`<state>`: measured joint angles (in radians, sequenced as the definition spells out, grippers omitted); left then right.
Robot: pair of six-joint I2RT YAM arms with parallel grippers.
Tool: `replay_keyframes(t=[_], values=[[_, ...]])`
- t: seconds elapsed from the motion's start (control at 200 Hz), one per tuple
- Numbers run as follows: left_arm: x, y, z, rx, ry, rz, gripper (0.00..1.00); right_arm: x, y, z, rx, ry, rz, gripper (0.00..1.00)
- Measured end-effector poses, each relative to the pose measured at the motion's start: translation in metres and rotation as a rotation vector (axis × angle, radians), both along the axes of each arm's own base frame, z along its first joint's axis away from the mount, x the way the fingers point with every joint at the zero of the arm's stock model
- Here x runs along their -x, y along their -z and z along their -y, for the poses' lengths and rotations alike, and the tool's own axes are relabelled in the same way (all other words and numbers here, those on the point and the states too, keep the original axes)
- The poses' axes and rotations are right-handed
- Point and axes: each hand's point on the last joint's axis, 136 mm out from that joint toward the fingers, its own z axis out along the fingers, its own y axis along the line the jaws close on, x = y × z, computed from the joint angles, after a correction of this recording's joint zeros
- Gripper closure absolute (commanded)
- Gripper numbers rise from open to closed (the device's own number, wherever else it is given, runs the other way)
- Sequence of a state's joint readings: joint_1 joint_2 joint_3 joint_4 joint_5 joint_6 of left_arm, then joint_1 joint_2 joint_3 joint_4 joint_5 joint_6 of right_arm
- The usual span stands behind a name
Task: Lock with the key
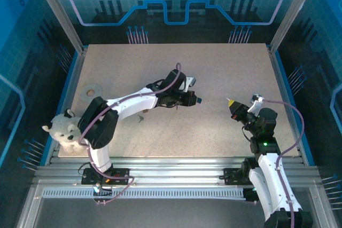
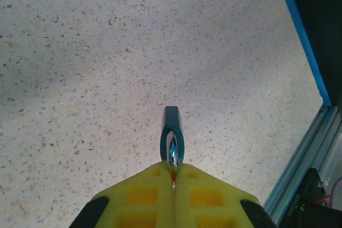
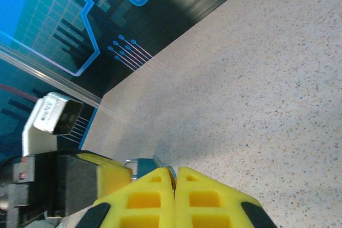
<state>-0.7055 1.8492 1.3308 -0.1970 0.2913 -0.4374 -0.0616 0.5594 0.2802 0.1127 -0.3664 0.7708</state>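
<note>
My left gripper is holding the teal padlock's shackle so that the body (image 1: 199, 100) sticks out past the fingers over clear table (image 1: 204, 108), so I should keep lowering it until it touches the table, then let go.
My left gripper (image 1: 193, 99) hovers over the middle of the table, shut on the silver shackle of a small teal padlock (image 1: 200, 100). In the left wrist view the padlock (image 2: 172, 132) sticks out edge-on beyond the closed yellow fingertips of the left gripper (image 2: 172, 166). My right gripper (image 1: 230, 102) faces it from the right with a gap between them, shut on a small metal key (image 3: 160, 163). In the right wrist view the key's blade pokes out of the right gripper (image 3: 173, 170) towards the padlock (image 3: 143, 165), beside the left gripper's yellow finger (image 3: 113, 177).
A white plush dog (image 1: 63, 129) sits at the table's front left corner. A flat round disc (image 1: 92, 89) lies at the left, and a small dark object (image 1: 140, 117) lies under the left arm. Metal rails (image 1: 176, 172) border the table's near edge.
</note>
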Motion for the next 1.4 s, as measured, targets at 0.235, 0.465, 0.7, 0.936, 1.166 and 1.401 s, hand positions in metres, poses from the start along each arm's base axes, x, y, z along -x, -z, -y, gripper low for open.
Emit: replay_keyframes(t=[0.235, 0.465, 0.7, 0.936, 1.166, 1.401], values=[[-0.008, 0.032, 0.011, -0.066, 0.028, -0.052, 1.00, 0.000, 0.001, 0.000, -0.001, 0.000, -0.003, 1.00], [-0.017, 0.047, 0.022, -0.101, 0.054, -0.070, 1.00, -0.001, 0.004, -0.001, -0.013, -0.003, -0.020, 1.00], [-0.023, 0.062, 0.028, -0.136, 0.072, -0.089, 1.00, -0.002, 0.004, -0.001, -0.016, -0.004, -0.021, 1.00], [-0.024, 0.074, 0.028, -0.172, 0.091, -0.106, 1.00, -0.002, 0.004, -0.001, -0.016, -0.004, -0.019, 1.00], [-0.023, 0.076, 0.029, -0.194, 0.112, -0.106, 1.00, -0.003, 0.005, -0.001, -0.017, -0.007, -0.023, 1.00], [-0.026, 0.080, 0.031, -0.205, 0.123, -0.101, 1.00, -0.003, 0.005, -0.001, -0.017, -0.007, -0.023, 1.00]])
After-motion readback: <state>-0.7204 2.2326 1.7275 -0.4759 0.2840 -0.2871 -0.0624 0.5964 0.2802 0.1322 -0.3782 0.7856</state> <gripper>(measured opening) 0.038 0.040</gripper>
